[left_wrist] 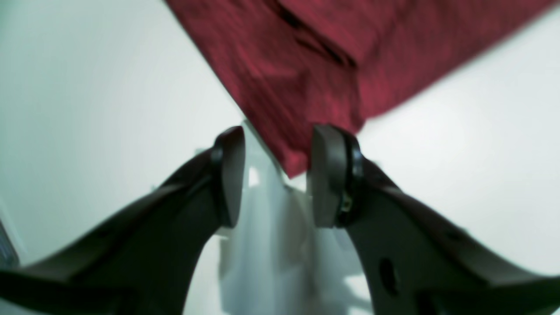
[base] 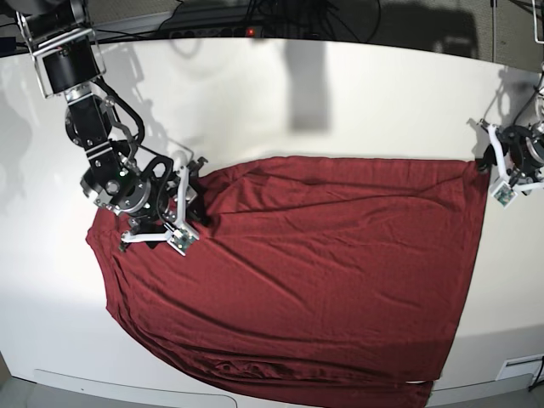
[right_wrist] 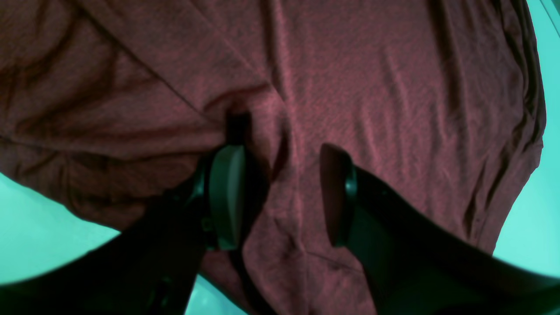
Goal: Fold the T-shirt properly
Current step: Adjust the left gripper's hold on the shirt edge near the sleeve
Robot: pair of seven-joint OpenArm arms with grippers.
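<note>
Only the tip of the T-shirt's corner point(left_wrist: 292, 163) is inside my open left gripper, so next my left gripper goes further in and pinches the cloth behind that tip before it makes the fold.
The dark red T-shirt point(base: 314, 255) lies spread and wrinkled across the white table point(base: 255, 102). My right gripper point(base: 189, 204) hovers over its upper left part. In the right wrist view that gripper point(right_wrist: 280, 151) stands open, with creased cloth point(right_wrist: 372, 87) beneath and between the pads and nothing pinched. My left gripper point(base: 491, 166) sits at the shirt's upper right corner. In the left wrist view it point(left_wrist: 278, 144) is open, and the shirt's corner point(left_wrist: 306, 65) points down into the gap, loose beside the right pad.
Cables and a power strip point(base: 246, 30) run along the table's far edge. The shirt's lower hem point(base: 340, 393) reaches close to the table's near edge. Bare tabletop surrounds the cloth at the back, left and right.
</note>
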